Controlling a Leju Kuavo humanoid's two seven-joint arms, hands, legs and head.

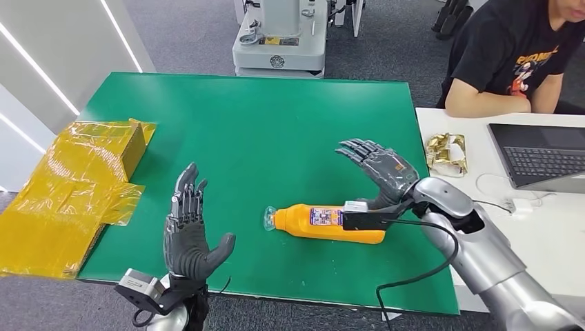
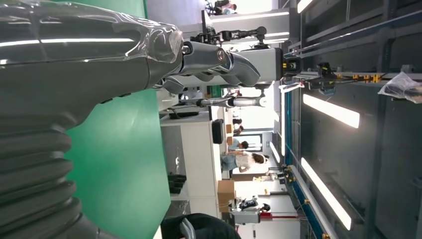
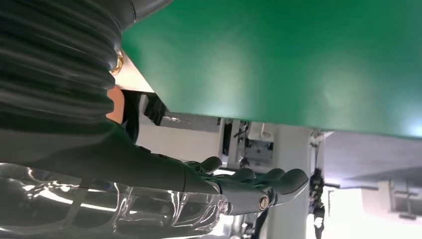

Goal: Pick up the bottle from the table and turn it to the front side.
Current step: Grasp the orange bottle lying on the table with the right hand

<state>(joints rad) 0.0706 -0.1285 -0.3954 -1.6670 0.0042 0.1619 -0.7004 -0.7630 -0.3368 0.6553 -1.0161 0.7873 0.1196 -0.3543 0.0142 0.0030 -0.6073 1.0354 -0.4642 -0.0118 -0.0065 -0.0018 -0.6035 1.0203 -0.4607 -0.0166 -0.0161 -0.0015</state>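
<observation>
I should expect a bigger front label hidden on the underside when I turn the orange bottle (image 1: 328,223), because a small, crowded label (image 1: 325,216) is facing up.
An orange bottle (image 1: 324,223) lies on its side on the green table (image 1: 255,131), clear cap toward the left, label facing up. My right hand (image 1: 378,169) hovers open just behind and right of the bottle's base, fingers spread, palm toward the bottle; its fingers (image 3: 249,181) show empty in the right wrist view. My left hand (image 1: 190,231) stands open near the table's front edge, left of the bottle, fingers upright and apart, with nothing in it; its fingers (image 2: 219,62) are also empty in the left wrist view.
Yellow plastic-wrapped packaging (image 1: 72,189) lies over the table's left edge. A white desk (image 1: 545,227) to the right carries a laptop (image 1: 541,152), a gold object (image 1: 447,153) and cables. A person in a black shirt (image 1: 510,52) sits behind it. A grey machine base (image 1: 279,41) stands beyond the table.
</observation>
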